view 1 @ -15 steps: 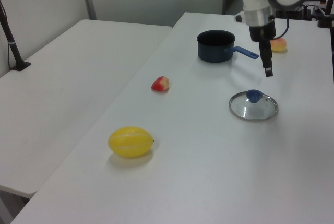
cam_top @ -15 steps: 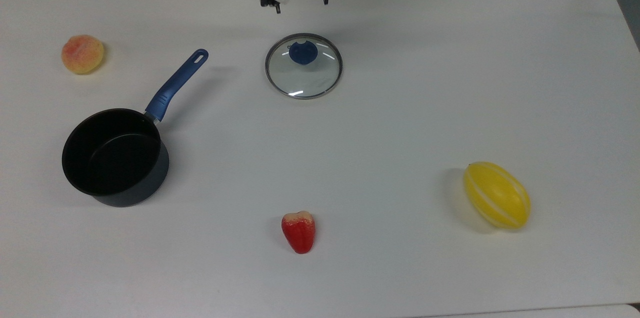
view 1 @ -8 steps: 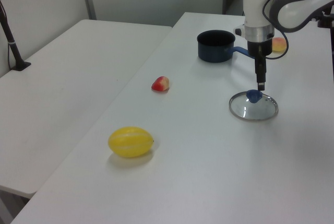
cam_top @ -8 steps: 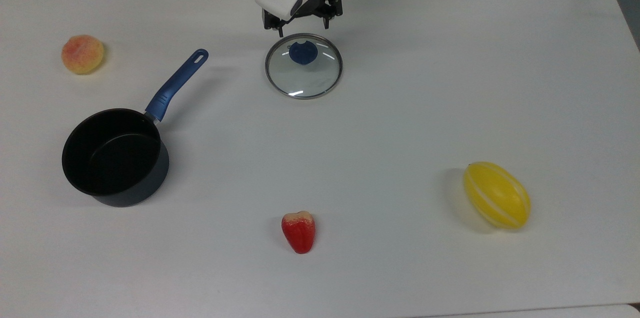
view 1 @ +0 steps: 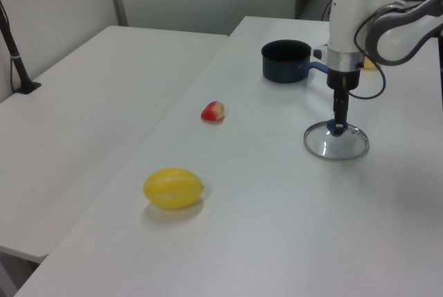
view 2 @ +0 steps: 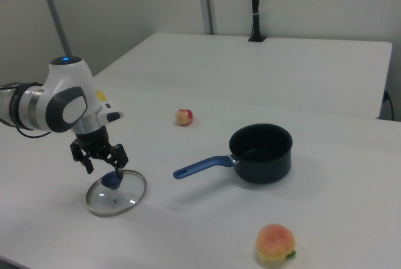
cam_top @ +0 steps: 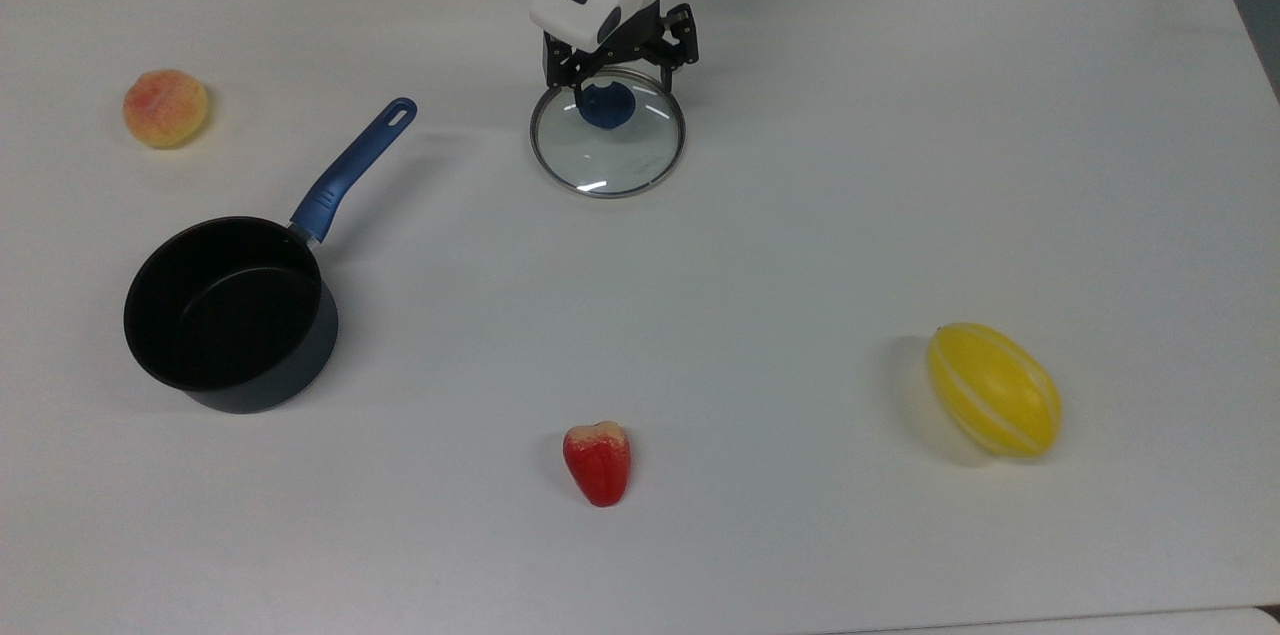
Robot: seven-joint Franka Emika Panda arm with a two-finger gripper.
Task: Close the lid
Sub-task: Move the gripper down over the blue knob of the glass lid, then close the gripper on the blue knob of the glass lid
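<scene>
My gripper is going to lower the lid onto the saucepan's opening (view 1: 286, 50). The lid's round metal rim (view 1: 336, 140) looks about as wide as that opening, so the lid will sit flush there.
The lid (cam_top: 610, 160) is clear glass with a metal rim and lies flat on the white table, apart from the pan. Its blue knob (cam_top: 606, 107) points up. My gripper (cam_top: 620, 87) hangs straight down over the knob, open, with a finger on each side of it and the tips about level with it. In the left view the gripper (view 1: 338, 125) hangs over the lid (view 1: 340, 147). In the right view the gripper (view 2: 104, 168) straddles the knob (view 2: 111, 181). The dark saucepan (cam_top: 230, 315) with a blue handle (cam_top: 352, 165) stands uncovered at the top view's left.
A peach (cam_top: 165, 108) lies at the top view's far left. A red fruit (cam_top: 597, 462) sits near the front edge, and a yellow melon (cam_top: 993, 389) lies at the top view's right. A second white table (view 1: 90, 103) adjoins in the left view.
The gripper has come down from above the table's far edge onto the lid, and its open fingers now flank the knob. Lid, pan and fruits have not moved.
</scene>
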